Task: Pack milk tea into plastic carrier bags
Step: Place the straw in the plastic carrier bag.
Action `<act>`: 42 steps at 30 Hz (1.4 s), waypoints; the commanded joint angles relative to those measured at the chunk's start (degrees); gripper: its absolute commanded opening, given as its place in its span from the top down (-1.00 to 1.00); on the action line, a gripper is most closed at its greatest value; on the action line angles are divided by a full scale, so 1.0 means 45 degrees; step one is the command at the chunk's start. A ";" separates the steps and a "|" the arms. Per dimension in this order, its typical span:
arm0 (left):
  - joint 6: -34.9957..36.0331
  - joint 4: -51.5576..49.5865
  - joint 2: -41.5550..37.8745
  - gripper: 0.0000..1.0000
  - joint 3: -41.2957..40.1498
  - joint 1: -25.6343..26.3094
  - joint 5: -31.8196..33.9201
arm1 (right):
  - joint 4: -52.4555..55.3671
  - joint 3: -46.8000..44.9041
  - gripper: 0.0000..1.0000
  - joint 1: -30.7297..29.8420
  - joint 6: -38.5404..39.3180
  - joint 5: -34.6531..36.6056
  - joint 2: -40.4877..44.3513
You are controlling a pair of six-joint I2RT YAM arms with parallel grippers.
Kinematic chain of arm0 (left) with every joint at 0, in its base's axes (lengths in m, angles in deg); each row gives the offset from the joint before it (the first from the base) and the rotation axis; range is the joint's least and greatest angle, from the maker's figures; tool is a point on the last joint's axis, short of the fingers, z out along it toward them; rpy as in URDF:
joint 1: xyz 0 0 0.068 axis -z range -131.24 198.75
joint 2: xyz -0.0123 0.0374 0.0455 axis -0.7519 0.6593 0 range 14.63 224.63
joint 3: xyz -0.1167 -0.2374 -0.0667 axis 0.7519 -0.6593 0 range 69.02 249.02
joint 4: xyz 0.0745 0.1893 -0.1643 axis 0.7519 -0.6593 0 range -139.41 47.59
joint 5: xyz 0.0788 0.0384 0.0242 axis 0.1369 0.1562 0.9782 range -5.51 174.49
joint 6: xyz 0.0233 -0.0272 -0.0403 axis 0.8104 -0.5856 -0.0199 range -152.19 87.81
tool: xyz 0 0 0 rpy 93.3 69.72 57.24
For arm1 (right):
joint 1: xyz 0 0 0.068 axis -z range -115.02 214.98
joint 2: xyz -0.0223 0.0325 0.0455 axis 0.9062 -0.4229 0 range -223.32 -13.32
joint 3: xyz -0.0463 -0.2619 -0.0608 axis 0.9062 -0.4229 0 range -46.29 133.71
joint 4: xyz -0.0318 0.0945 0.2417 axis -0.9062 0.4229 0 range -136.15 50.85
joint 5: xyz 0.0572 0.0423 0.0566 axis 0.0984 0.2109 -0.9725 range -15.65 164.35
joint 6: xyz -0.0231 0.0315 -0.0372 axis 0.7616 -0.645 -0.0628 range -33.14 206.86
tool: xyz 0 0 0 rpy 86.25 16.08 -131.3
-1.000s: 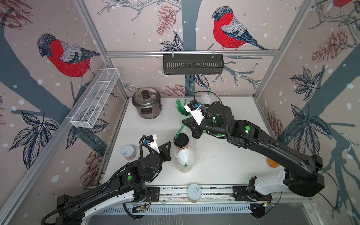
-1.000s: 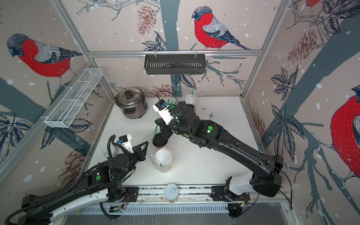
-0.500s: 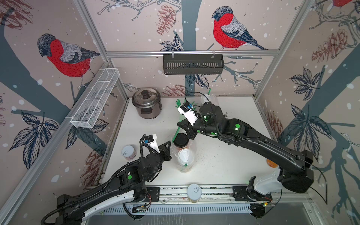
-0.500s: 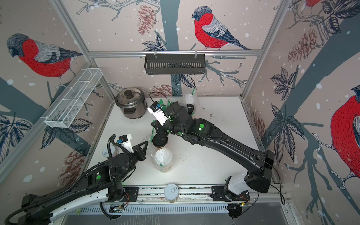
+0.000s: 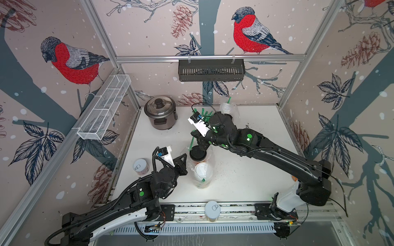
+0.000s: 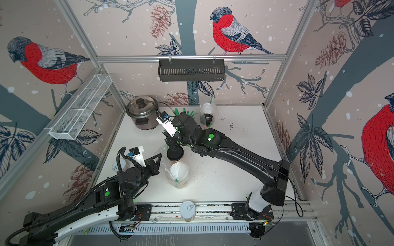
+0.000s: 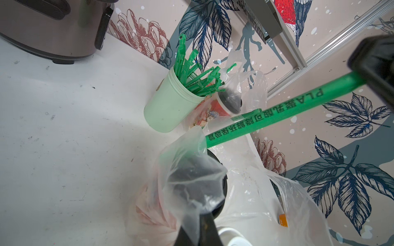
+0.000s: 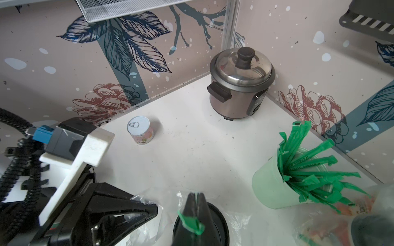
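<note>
My right gripper is pointing the green straw's lower end (image 7: 211, 140) inside the open bag (image 5: 190, 148) beside the black lid, and should carry on lowering the straw until it stands there.
In the middle of the table a clear plastic carrier bag (image 5: 210, 158) holds two milk tea cups, one black-lidded (image 5: 197, 153) and one white-lidded (image 5: 203, 170). My left gripper (image 5: 183, 161) is shut on that bag's edge (image 7: 191, 183). Just above the black lid (image 8: 216, 221), my right gripper (image 5: 200, 145) is shut on a green straw (image 7: 277, 114), which slants down towards the bag's mouth. A second bag (image 6: 213, 115) at the back holds a white-lidded cup (image 6: 207, 109) and a black-lidded cup (image 6: 207, 118).
A pale green cup of green straws (image 8: 275, 185) stands near the back bag. The rice cooker (image 5: 160, 112) sits at the back left. One pull-tab can (image 5: 140, 167) stands by the left wall, another (image 5: 212, 209) on the front rail. Baskets hang on the walls.
My right arm has moved slightly left with the straw, staying near the black-lidded cup. The left arm and the bag have stayed put.
</note>
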 commanded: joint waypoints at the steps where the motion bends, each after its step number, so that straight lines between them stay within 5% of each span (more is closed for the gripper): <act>1: 0.0234 0.0141 -0.0003 1.00 0.0102 0.0008 0.0455 | 0.0240 0.0128 1.00 -0.0027 0.0404 0.0789 -0.0209; 34: 0.0049 0.0040 0.0399 1.00 -0.0057 0.0021 0.1002 | -0.2660 -0.3844 0.99 0.1108 -0.1191 -0.0454 -0.0148; 42: 0.0009 0.0002 0.0379 0.95 -0.0054 0.0020 0.0953 | -0.2770 -0.4147 0.62 0.1136 -0.1330 -0.0416 -0.0166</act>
